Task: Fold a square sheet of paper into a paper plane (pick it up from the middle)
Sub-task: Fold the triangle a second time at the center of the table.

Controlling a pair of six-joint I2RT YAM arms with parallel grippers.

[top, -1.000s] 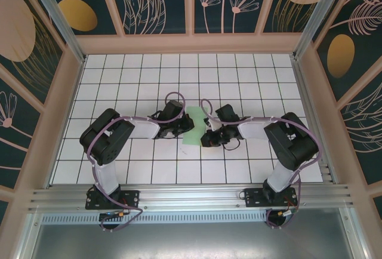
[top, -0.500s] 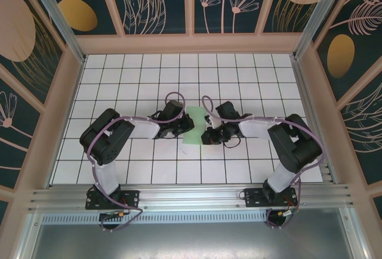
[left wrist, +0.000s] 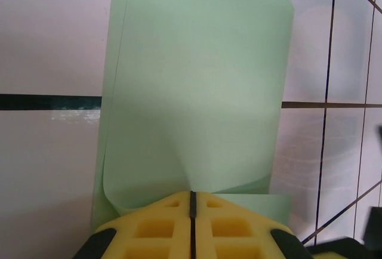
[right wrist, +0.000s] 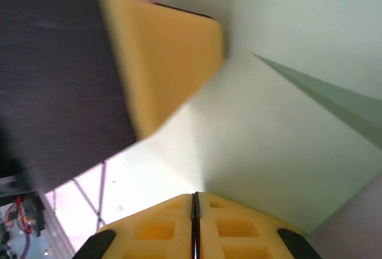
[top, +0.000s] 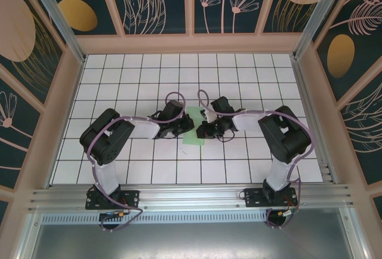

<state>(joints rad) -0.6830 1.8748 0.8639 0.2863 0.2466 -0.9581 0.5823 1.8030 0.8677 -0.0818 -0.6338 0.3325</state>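
Note:
The sheet's bend (left wrist: 115, 204) is round and loose against the closed fingers of my left gripper, so I should move back, lift clear and press the folded flap (left wrist: 258, 205) flat.
The square sheet of paper (top: 192, 138) is pale mint green and lies at the middle of the white grid table (top: 119, 80), between both grippers. My left gripper (top: 187, 125) holds its left side. In the left wrist view the sheet (left wrist: 197, 92) curls up and over itself, and its bend runs into the shut yellow jaws of the left gripper (left wrist: 192, 193). My right gripper (top: 200, 131) is at the sheet's right side. In the right wrist view its jaws (right wrist: 194, 195) are shut where the paper (right wrist: 286, 128) meets them, with a left fingertip (right wrist: 161, 62) close above.
Wooden side walls (top: 65, 92) and a back wall with patterned panels enclose the table. An aluminium rail (top: 191, 196) runs along the near edge behind the arm bases. Open grid squares lie all around the paper.
My right gripper has moved left, close up against the paper and the left gripper, and the right arm's elbow has swung inward. The left arm has stayed still.

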